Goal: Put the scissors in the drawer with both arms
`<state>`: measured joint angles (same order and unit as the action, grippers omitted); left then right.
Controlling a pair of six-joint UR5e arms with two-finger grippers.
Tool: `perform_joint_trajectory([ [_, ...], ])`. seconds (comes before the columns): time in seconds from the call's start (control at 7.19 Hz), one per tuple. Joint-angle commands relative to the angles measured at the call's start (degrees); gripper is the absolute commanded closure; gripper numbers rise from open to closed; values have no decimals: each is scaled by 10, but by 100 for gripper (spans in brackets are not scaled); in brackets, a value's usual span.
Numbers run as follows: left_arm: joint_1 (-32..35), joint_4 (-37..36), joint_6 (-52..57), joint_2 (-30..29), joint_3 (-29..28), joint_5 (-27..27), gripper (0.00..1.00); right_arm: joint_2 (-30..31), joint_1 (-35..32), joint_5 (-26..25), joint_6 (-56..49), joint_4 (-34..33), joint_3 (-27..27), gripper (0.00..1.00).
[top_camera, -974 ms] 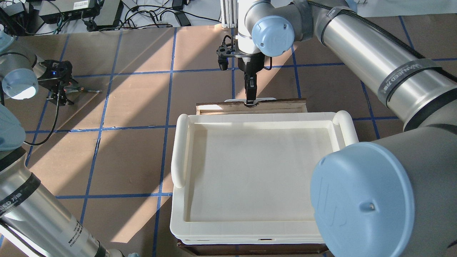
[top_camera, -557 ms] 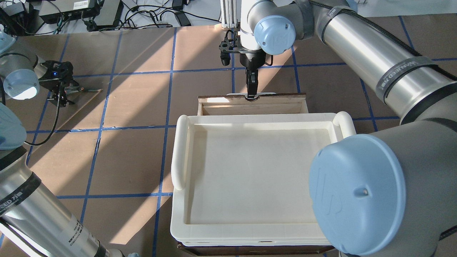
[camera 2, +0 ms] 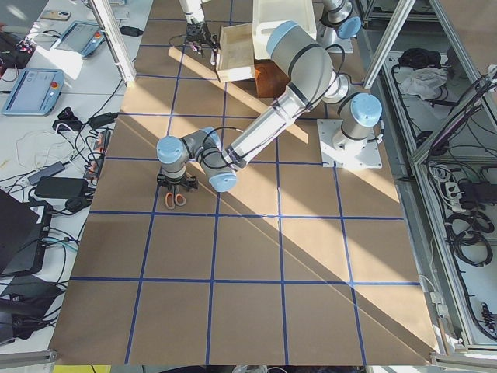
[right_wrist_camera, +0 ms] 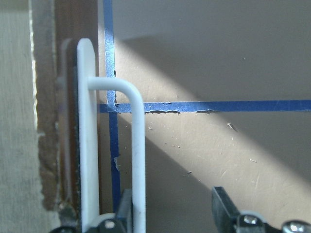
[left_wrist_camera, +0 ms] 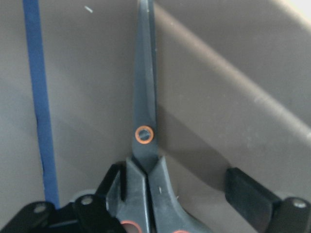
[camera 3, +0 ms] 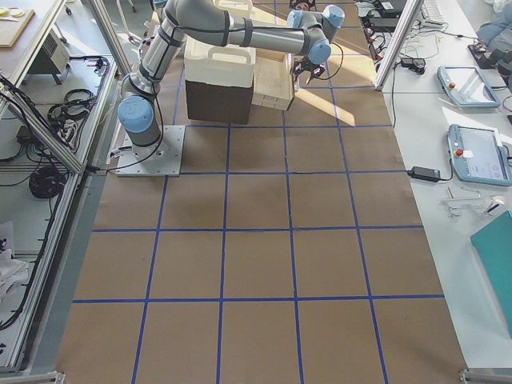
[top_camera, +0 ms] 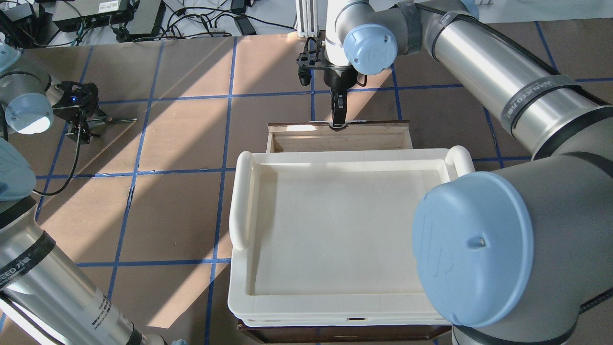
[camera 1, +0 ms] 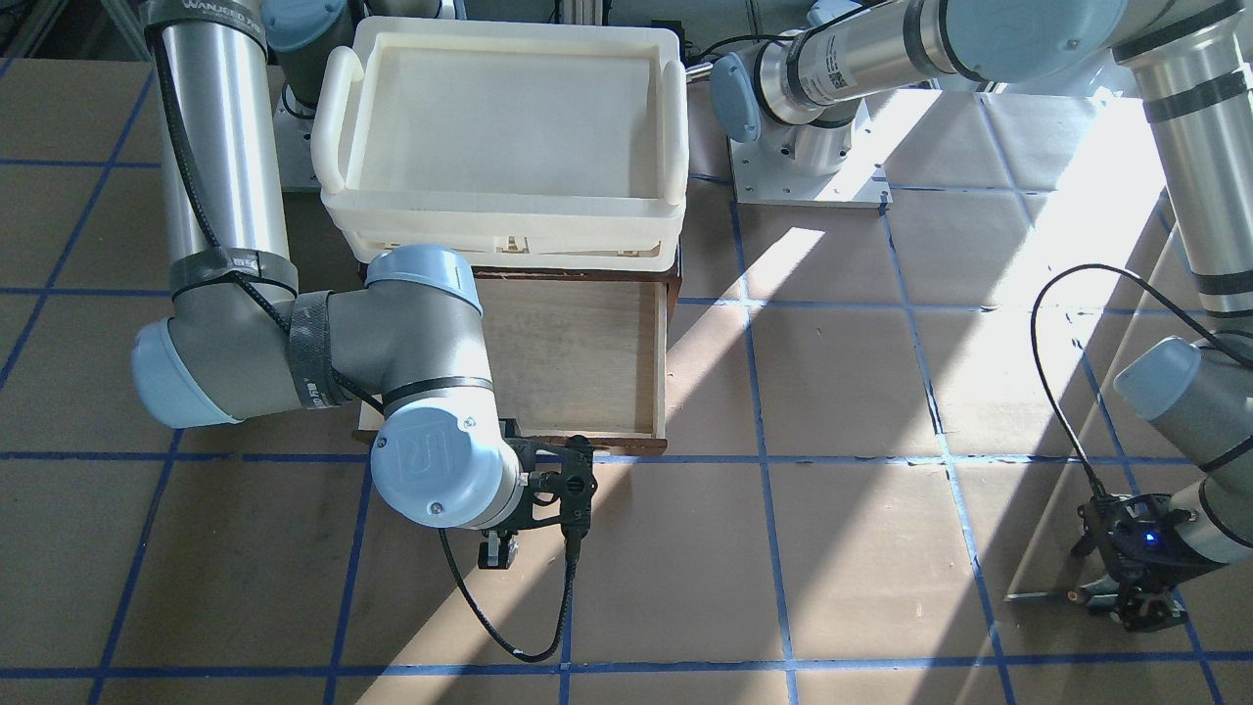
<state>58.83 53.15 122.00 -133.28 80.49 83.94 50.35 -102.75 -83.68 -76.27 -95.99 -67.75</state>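
Observation:
The open drawer is blocked by my right gripper at the white bar handle [right_wrist_camera: 138, 150], so my right gripper should move up clear over the tray [camera 1: 405, 147] before my left gripper brings the scissors.
The scissors [top_camera: 119, 120] lie flat on the brown table at the far left, blades pointing right; they also show in the front view [camera 1: 1045, 594] and the left wrist view [left_wrist_camera: 145, 145]. My left gripper [top_camera: 90, 125] is open, its fingers [left_wrist_camera: 245, 194] straddling the grey handles. The drawer [top_camera: 340, 141] is pulled partly out from under the tray and shows its pale wood inside [camera 1: 578, 362]. My right gripper [top_camera: 338, 123] is at the white bar handle [right_wrist_camera: 138, 145]. It is open, with one finger against the bar and the other well clear.
A cream-white plastic tray [top_camera: 239, 201] sits on top of the dark brown cabinet [camera 3: 212, 100], over the back of the drawer. Blue tape lines grid the table. Cables and electronics [top_camera: 96, 14] lie beyond the far edge.
My right gripper has moved away from the robot and drawn the drawer farther out from under the tray. The left gripper and the scissors have hardly moved.

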Motion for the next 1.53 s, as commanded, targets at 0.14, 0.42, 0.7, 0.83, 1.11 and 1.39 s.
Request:
perform_joint_trajectory([
  [0.14, 7, -4, 16, 4, 0, 3, 100, -7, 0, 1, -1, -13, 8, 39],
  [0.42, 13, 2, 18, 10, 0, 2, 100, -2, -1, 3, 10, -11, 2, 19],
  [0.7, 23, 16, 18, 24, 0, 2, 100, 24, -1, 6, 18, -11, 0, 0],
  [0.83, 32, 27, 17, 37, 0, 7, 100, 40, -1, 6, 19, -11, 1, 0],
  [1.11, 66, 62, 3, 65, 0, 28, 100, 84, -3, 5, 70, -8, -3, 0],
  [1.39, 103, 102, -36, 97, 2, 29, 100, 172, 0, 4, 138, -2, -76, 0],
])
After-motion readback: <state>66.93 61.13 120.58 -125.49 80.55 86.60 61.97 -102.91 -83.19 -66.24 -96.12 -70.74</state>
